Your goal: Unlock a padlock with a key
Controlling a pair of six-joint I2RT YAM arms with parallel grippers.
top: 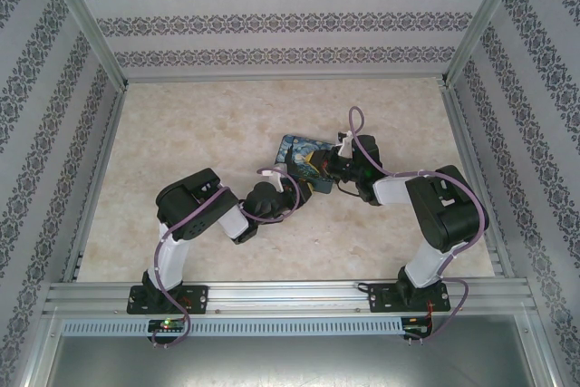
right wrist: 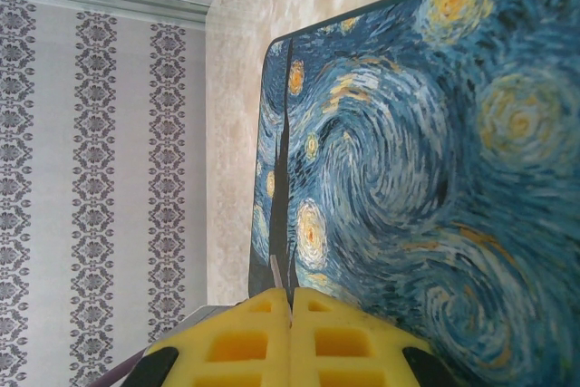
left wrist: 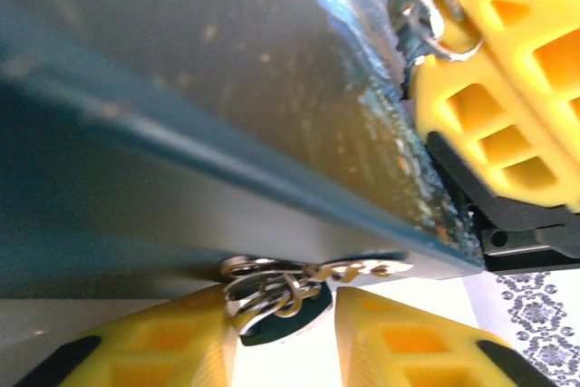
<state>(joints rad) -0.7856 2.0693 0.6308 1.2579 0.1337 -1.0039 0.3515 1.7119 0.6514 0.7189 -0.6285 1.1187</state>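
The padlock's blue body is at a slant between my left gripper's fingers. My left gripper should next get the padlock upright between its fingers.
The box, printed with a blue swirling night sky, is between both grippers near the table's middle. Its painted face looms close in the right wrist view, and its dark side in the left wrist view. My right gripper is shut, pinching a thin metal key over the box. Its yellow fingers show beside a wire ring. My left gripper sits at the box's near side, its fingers around the small padlock: blue body, tangled rings, a metal latch along the box's side.
The pale marbled table lies inside patterned walls with an aluminium frame. A metal rail runs along the near edge by the arm bases. Open tabletop spreads left, right and behind the box.
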